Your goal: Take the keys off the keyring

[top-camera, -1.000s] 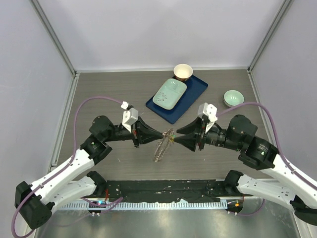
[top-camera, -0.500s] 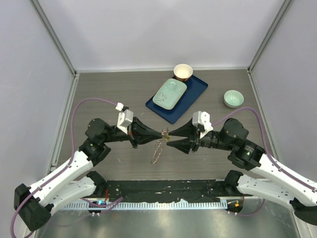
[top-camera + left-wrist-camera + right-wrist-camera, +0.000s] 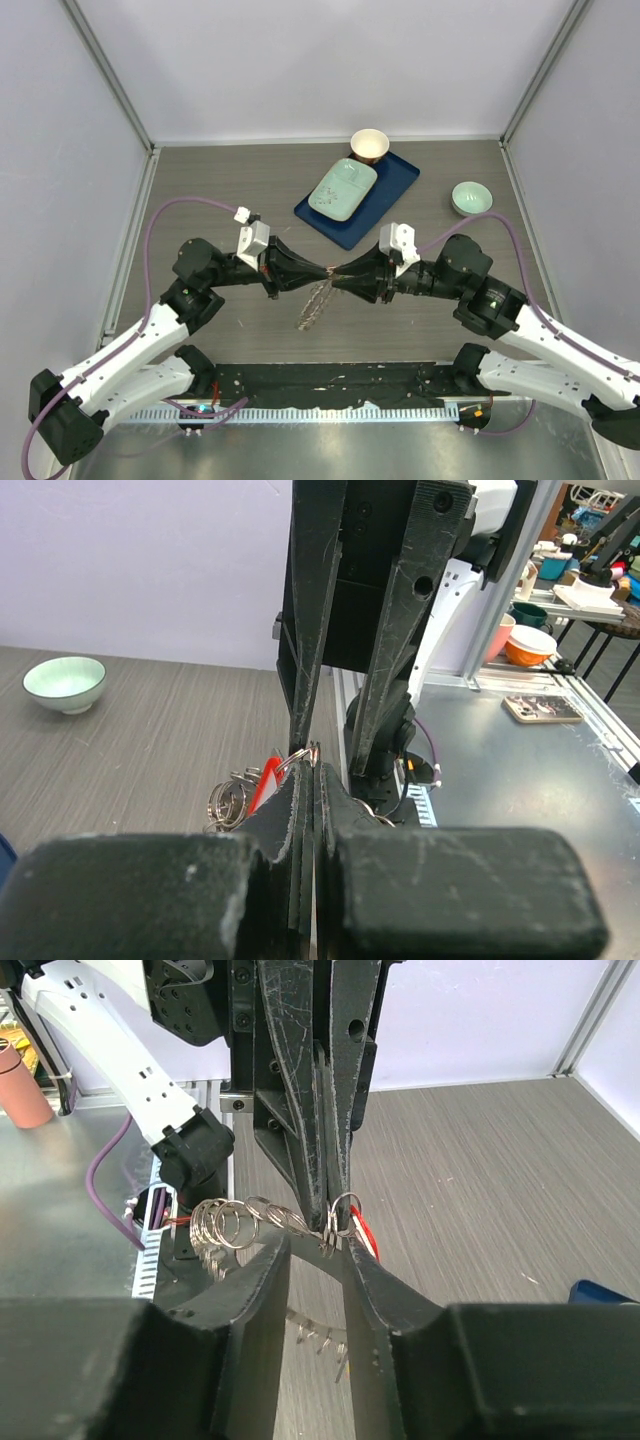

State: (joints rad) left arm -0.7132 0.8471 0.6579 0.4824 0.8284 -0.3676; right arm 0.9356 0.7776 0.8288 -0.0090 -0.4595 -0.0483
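Note:
My left gripper is pinching the wire loops [image 3: 302, 753] beside the red key, so my right gripper should hold the keyring while my left gripper grabs the red key [image 3: 266, 782].
The keyring [image 3: 314, 304], a grey ring fringed with small silvery loops, hangs above the table between the two arms. My left gripper [image 3: 326, 271] is shut on its top edge; in the left wrist view the jaws [image 3: 314, 765] pinch the wire. A red key [image 3: 264, 780] and small loops [image 3: 228, 800] hang just left of them. My right gripper [image 3: 336, 276] meets it tip to tip. In the right wrist view the right gripper [image 3: 318, 1248] stands open, its jaws straddling the wire and loops [image 3: 240, 1225], with the red key [image 3: 366, 1242] beside its right finger.
A blue tray [image 3: 385, 195] with a pale green dish [image 3: 342, 190] lies at the back centre, a tan cup [image 3: 369, 145] behind it. A pale green bowl [image 3: 471, 197] sits at the back right. A metal rail [image 3: 330, 405] runs along the near edge.
My right gripper has moved left until its tips reach the left gripper's tip, and its jaws have narrowed. The left gripper shifted slightly left, still holding the keyring.

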